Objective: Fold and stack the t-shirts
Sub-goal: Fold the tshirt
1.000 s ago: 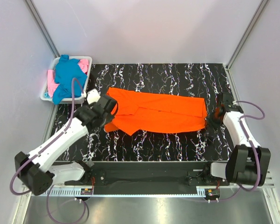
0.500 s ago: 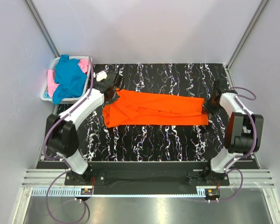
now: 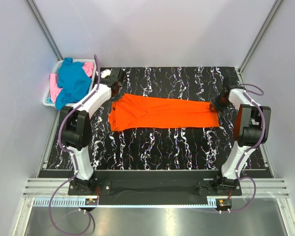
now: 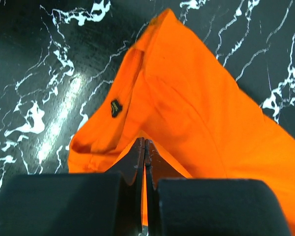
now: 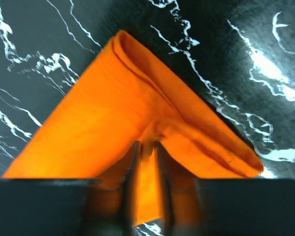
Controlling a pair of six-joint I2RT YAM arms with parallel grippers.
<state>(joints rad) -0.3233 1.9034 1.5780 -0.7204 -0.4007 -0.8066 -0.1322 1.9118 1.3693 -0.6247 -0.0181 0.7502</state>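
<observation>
A flap lies slanted (image 3: 140,110) over the orange t-shirt close to its collar, so the robot's left gripper should return to the flap's near edge (image 3: 136,117) and straighten it before it folds any further.
The bright orange t-shirt (image 3: 164,113) lies across the middle of the black marbled table as a long, narrow folded strip. At the shirt's far left corner, my left gripper (image 3: 116,94) is shut on orange cloth, the jaws pressed together over a fold (image 4: 145,139). My right gripper (image 3: 217,104) is at the far right corner. Its jaws stand slightly apart, with a small bunch of orange cloth lying between the tips (image 5: 147,143). A teal-blue t-shirt (image 3: 71,81) and a pink t-shirt (image 3: 89,68) lie crumpled in the basket.
A white plastic basket (image 3: 48,101) stands off the table's back left corner, close to my left arm. Pale walls and metal posts close in the back and both sides. Bare marbled table (image 3: 162,152) lies between the shirt and the arm bases.
Both arms have carried the orange shirt's near edge away toward the back, folding it into a narrower strip. The right jaws, shut before, have parted a little.
</observation>
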